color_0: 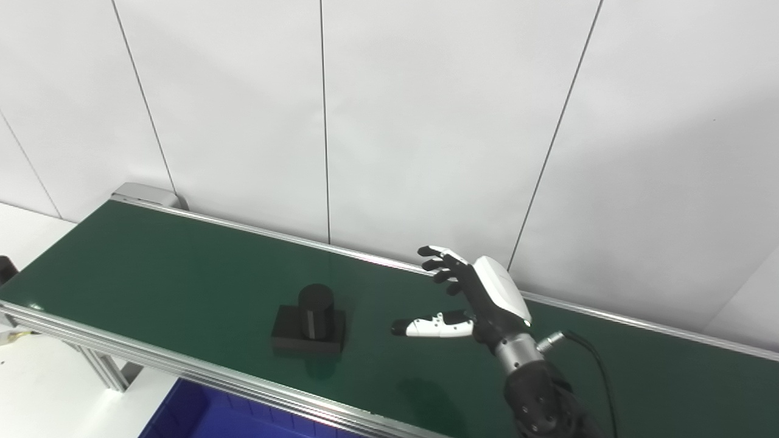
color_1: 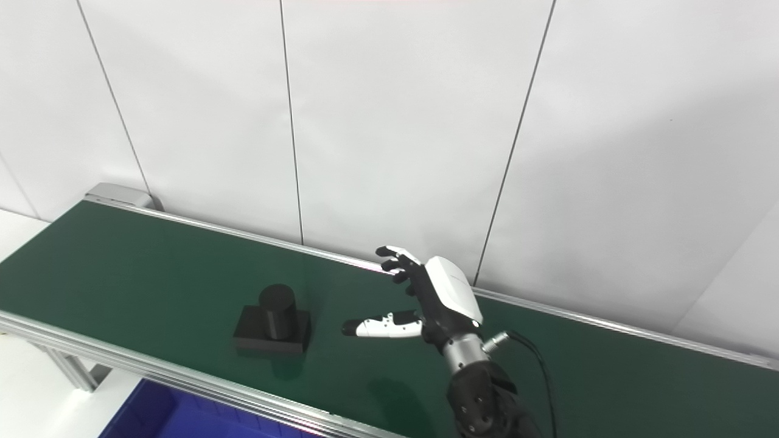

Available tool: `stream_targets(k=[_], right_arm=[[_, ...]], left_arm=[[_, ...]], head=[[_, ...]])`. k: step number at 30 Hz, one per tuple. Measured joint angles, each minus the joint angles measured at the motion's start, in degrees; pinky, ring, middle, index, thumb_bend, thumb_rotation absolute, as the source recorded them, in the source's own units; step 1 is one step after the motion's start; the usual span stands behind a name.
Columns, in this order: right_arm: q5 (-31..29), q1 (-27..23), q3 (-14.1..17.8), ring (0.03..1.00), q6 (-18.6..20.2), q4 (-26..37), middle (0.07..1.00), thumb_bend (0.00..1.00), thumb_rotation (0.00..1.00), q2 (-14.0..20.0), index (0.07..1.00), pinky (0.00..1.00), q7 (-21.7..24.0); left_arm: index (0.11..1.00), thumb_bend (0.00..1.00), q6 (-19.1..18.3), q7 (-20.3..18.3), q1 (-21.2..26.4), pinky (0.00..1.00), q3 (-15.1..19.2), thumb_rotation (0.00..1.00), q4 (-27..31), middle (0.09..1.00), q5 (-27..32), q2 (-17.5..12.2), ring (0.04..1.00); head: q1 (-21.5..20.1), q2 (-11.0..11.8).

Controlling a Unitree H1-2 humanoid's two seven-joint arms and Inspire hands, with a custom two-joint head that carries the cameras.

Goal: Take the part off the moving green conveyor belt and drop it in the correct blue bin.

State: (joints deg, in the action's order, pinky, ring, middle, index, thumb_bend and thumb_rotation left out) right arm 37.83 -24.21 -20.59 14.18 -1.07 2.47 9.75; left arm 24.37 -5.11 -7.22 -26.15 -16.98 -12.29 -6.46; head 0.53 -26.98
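The upright cylinder (color_0: 317, 312) goes straight up from the matching black base, so the square base (color_0: 286, 332) will stay attached and come along when I lift by the cylinder.
A black part (color_0: 309, 322), a square base with an upright cylinder on top, lies on the green conveyor belt (color_0: 152, 261) near its front rail. My right hand (color_0: 471, 298) hovers over the belt to the right of the part, open, fingers spread and thumb pointing left toward it, a clear gap between them. Nothing is in its grasp. The same part (color_1: 274, 322) and right hand (color_1: 429, 298) show in the right eye view. A blue bin (color_0: 201, 413) sits below the belt's front edge. My left hand is out of sight.
Aluminium rails (color_0: 182, 365) run along both long edges of the belt. A white panelled wall (color_0: 426, 121) stands right behind it. The belt's left end roller (color_0: 143, 194) is at the far left, with a white table surface (color_0: 24, 231) beside it.
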Motion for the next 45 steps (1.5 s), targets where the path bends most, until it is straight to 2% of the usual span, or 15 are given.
stream_targets(k=[4,8,13,17,21,25,28,32,36,41,45], right_arm=[[0.1,-2.2,-0.7,0.707,0.3,-3.1,0.790,0.93,0.48,-0.7,0.849,0.59,0.2],[0.5,-3.5,-2.0,0.744,0.8,-5.1,0.812,0.93,0.48,-1.0,0.856,0.62,1.0],[1.0,-5.0,-2.8,0.738,1.7,-8.6,0.800,0.93,0.47,-1.9,0.854,0.63,0.9],[1.1,-6.1,-3.7,0.804,1.7,-11.1,0.851,0.93,0.48,-3.0,0.863,0.69,0.9],[1.3,-7.3,-4.9,0.832,1.7,-13.4,0.848,0.94,0.49,-3.9,0.863,0.73,0.8],[1.4,-8.4,-5.4,0.814,1.7,-16.4,0.846,0.94,0.49,-5.0,0.863,0.71,0.3],[1.3,-8.7,-5.5,0.836,1.7,-18.3,0.872,0.93,0.48,-6.1,0.872,0.73,-1.2],[1.3,-8.9,-6.6,0.816,1.7,-20.2,0.857,0.92,0.50,-6.9,0.877,0.70,-1.6],[1.3,-9.0,-7.3,0.821,1.7,-22.1,0.873,0.93,0.49,-7.8,0.887,0.71,-1.9],[1.8,-9.1,-8.1,0.828,1.7,-25.0,0.867,0.91,0.43,-8.5,0.882,0.74,-4.3],[1.8,-8.9,-8.8,0.818,1.7,-26.7,0.865,0.86,0.29,-8.5,0.877,0.72,-5.4]], left_arm=[[0.823,0.98,0.0,0.0,0.1,0.81,0.0,0.25,0.0,0.878,0.0,-0.1,0.867],[0.826,0.98,0.0,-0.3,0.1,0.81,0.0,0.24,0.0,0.882,0.2,-0.1,0.867],[0.822,0.98,0.0,-0.9,0.1,0.81,-0.1,0.23,-0.7,0.884,0.6,0.0,0.870],[0.818,0.97,0.0,-1.4,0.1,0.81,-0.1,0.22,-0.9,0.882,1.2,0.2,0.868],[0.822,0.97,0.0,-1.4,0.1,0.77,-0.4,0.20,-0.9,0.879,1.5,0.3,0.850],[0.820,0.99,0.0,-1.4,0.1,0.75,-0.4,0.21,-0.9,0.872,1.5,0.4,0.839],[0.814,1.00,0.0,-1.2,0.2,0.73,-0.5,0.24,-0.9,0.861,1.4,0.4,0.824],[0.815,1.00,0.0,-1.2,0.4,0.66,-0.5,0.25,-0.9,0.851,1.6,0.6,0.780],[0.824,1.00,0.0,-1.2,0.5,0.65,-0.3,0.25,-1.2,0.863,1.6,0.8,0.775],[0.831,1.00,0.0,-2.2,0.4,0.65,0.5,0.24,-1.3,0.871,1.7,1.1,0.786],[0.838,1.00,0.0,-2.8,0.0,0.67,1.2,0.30,-0.9,0.874,1.7,1.1,0.804]], head=[[0.0,-0.1],[0.2,-0.2],[0.4,-0.4],[0.3,-0.4],[0.2,-0.4],[0.3,-0.4],[0.5,-0.6],[0.5,-0.8],[0.7,-1.0],[0.6,-1.2],[0.7,-1.5]])
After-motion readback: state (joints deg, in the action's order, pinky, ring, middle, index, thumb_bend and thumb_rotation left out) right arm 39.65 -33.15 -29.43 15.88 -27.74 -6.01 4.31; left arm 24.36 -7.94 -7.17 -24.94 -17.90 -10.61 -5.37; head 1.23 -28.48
